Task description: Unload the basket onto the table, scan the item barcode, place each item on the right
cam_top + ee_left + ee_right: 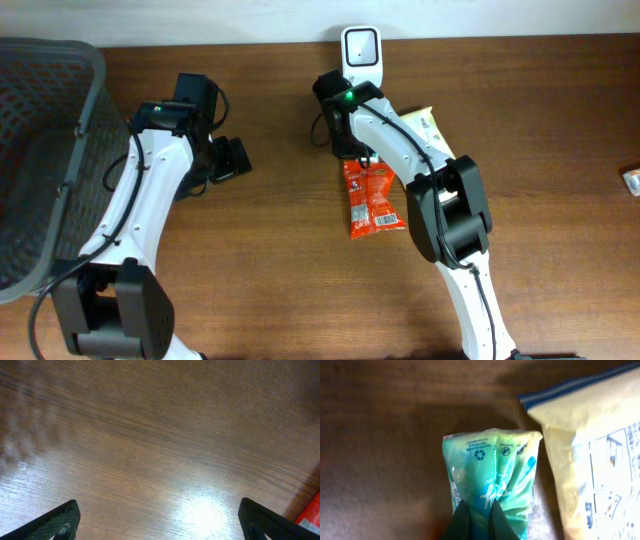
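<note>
The green packet (492, 472) is gripped by its end and there is open wood (302, 205) beside the red snack packet, so the robot's right gripper should keep going there and let go.
A green plastic packet (492, 467) fills the middle of the right wrist view. My right gripper (480, 515) is shut on its crumpled lower end, a dark finger on either side. In the overhead view that gripper sits under the right arm's wrist (348, 110), just in front of the white barcode scanner (360, 47) at the table's back edge, and the arm hides the packet. My left gripper (160, 522) stands wide open over bare wood, left of centre (225, 160), with nothing between its fingers.
A red snack packet (372, 200) lies by the right arm, its barcode label up. A yellow bag (592, 460) lies right of the green packet. A dark mesh basket (40, 150) fills the left edge. A small white object (632, 180) sits far right.
</note>
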Tool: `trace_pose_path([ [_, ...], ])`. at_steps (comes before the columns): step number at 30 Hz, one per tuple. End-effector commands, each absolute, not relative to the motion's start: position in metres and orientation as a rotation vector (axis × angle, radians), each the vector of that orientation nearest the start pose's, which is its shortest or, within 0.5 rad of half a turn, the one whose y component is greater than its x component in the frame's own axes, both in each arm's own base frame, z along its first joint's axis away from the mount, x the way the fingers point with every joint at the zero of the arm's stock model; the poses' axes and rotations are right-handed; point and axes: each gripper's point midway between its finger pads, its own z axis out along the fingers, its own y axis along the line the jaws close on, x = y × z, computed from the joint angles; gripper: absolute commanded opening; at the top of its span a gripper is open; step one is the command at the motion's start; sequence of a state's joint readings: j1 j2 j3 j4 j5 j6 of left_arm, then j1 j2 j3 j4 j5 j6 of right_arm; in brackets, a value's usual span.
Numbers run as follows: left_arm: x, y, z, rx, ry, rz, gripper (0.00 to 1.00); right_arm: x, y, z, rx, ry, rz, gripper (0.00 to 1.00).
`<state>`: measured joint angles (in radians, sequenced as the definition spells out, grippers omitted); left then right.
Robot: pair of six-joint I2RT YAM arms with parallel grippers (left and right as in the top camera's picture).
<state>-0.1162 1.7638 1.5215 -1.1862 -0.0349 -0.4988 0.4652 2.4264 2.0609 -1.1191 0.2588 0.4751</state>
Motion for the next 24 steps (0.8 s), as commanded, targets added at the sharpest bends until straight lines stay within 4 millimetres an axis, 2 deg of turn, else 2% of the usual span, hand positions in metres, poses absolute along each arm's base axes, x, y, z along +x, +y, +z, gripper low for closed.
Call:
trace_pose_path([
  [1, 0.356, -0.033, 0.125, -0.58, 2.947, 0.011, 0.99, 0.441, 0.209, 0.024, 0.028, 3.05, -0.072, 0.04],
  [2, 0.356, -0.033, 0.125, -0.58, 2.947, 0.011, 0.99, 0.439, 0.217, 0.035, 0.008, 3.068, 0.003, 0.04],
  [5, 0.356, -0.033, 0.125, -0.58, 2.947, 0.011, 0.99, 0.425, 0.262, 0.08, -0.28, 3.093, 0.414, 0.04],
  [7, 0.356, -0.033, 0.125, -0.58, 2.947, 0.011, 0.99, 0.418, 0.274, 0.096, -0.354, 3.081, 0.551, 0.04],
  [10, 0.356, -0.033, 0.125, -0.58, 2.947, 0.011, 0.99, 0.406, 0.288, 0.108, -0.406, 3.086, 0.804, 0.04],
  [12, 0.356, -0.033, 0.125, -0.58, 2.947, 0.011, 0.99, 0.397, 0.296, 0.113, -0.454, 3.071, 1.011, 0.04],
  [15, 0.356, -0.033, 0.125, -0.58, 2.947, 0.011, 0.99, 0.387, 0.3, 0.111, -0.451, 3.079, 1.188, 0.04],
  [18, 0.356, -0.033, 0.125, -0.58, 2.947, 0.011, 0.99, 0.376, 0.299, 0.101, -0.411, 3.127, 1.259, 0.04],
  [24, 0.356, -0.033, 0.125, -0.58, 2.947, 0.011, 0.99, 0.364, 0.294, 0.081, -0.372, 3.196, 1.262, 0.06],
])
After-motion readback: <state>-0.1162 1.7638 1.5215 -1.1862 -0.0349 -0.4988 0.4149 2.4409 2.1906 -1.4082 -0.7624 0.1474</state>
